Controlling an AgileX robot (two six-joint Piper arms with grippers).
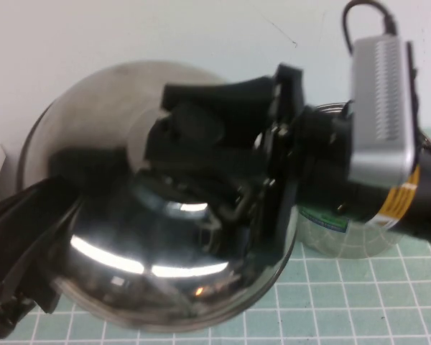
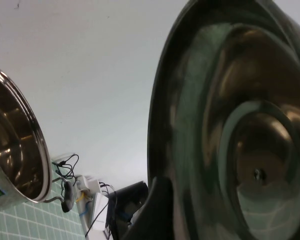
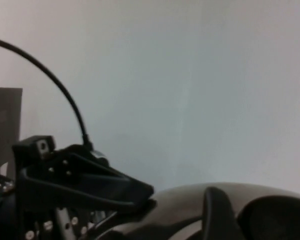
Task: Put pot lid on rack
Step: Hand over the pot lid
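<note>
I can see my right gripper holding the pot lid by its knob (image 1: 198,122), so next my left gripper takes its rim (image 1: 56,267) and lowers it edge-first into the rack.
The pot lid (image 1: 129,237), shiny and domed, is held up in the air close to the high camera, tilted on edge. My right gripper (image 1: 188,128) reaches in from the right and is shut on the lid's black knob (image 1: 195,122), one jaw above it and one below. The right wrist view shows the knob (image 3: 282,220) beside one finger (image 3: 217,215). My left gripper (image 1: 43,223) is at the lid's left rim. The left wrist view shows the lid's hollow underside (image 2: 250,150) very close. The rack is out of view.
The steel pot (image 1: 337,233) with a coloured label stands on the green gridded mat (image 1: 359,302) behind my right arm. It also shows open-topped in the left wrist view (image 2: 15,150). A white wall is behind. Cables and small devices (image 2: 85,195) lie beyond the mat.
</note>
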